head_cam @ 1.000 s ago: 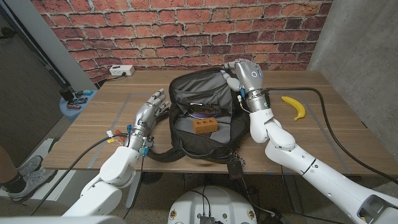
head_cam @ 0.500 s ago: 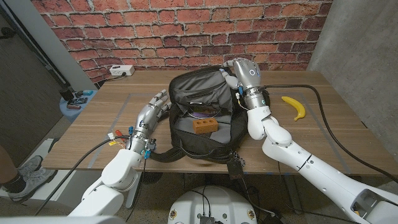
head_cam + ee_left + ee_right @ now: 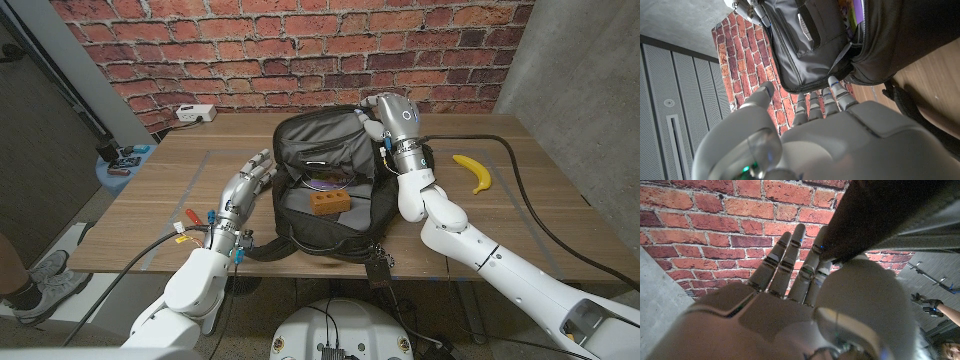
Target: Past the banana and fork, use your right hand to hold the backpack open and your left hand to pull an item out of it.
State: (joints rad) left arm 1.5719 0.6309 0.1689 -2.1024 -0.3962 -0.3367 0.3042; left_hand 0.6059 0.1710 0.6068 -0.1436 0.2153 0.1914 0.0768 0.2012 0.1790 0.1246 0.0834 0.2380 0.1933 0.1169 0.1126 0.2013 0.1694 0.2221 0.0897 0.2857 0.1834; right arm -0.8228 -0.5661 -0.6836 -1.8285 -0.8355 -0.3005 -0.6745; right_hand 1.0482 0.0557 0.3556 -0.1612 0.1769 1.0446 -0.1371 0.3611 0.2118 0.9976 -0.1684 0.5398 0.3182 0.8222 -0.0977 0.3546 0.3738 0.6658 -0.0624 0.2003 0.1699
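My gripper will bring the brown brick-shaped block (image 3: 329, 203) out by itself when it lifts it, because the block sits uncovered in front of the purple printed packet (image 3: 325, 183).
A black and grey backpack (image 3: 300, 140) lies open in the middle of the table, its mouth facing up. Inside lie a brown brick-shaped block (image 3: 331, 202) and a purple printed packet (image 3: 325, 183). My right hand (image 3: 387, 116) holds the backpack's rear right rim up; the dark fabric (image 3: 875, 215) runs past its thumb and fingers (image 3: 790, 255). My left hand (image 3: 246, 185) is open with fingers apart, raised just off the backpack's left side and holding nothing. From its wrist, the fingertips (image 3: 832, 92) point at the bag's side (image 3: 805, 45). A yellow banana (image 3: 474, 172) lies to the right.
A thick black cable (image 3: 520, 160) runs across the table's right part near the banana. A white power strip (image 3: 196, 113) sits at the back left corner. A brick wall stands behind the table. The backpack's straps (image 3: 270, 245) trail over the front edge.
My left hand has shifted slightly toward the front, staying beside the backpack's left side with fingers spread. The right hand keeps its hold on the rim.
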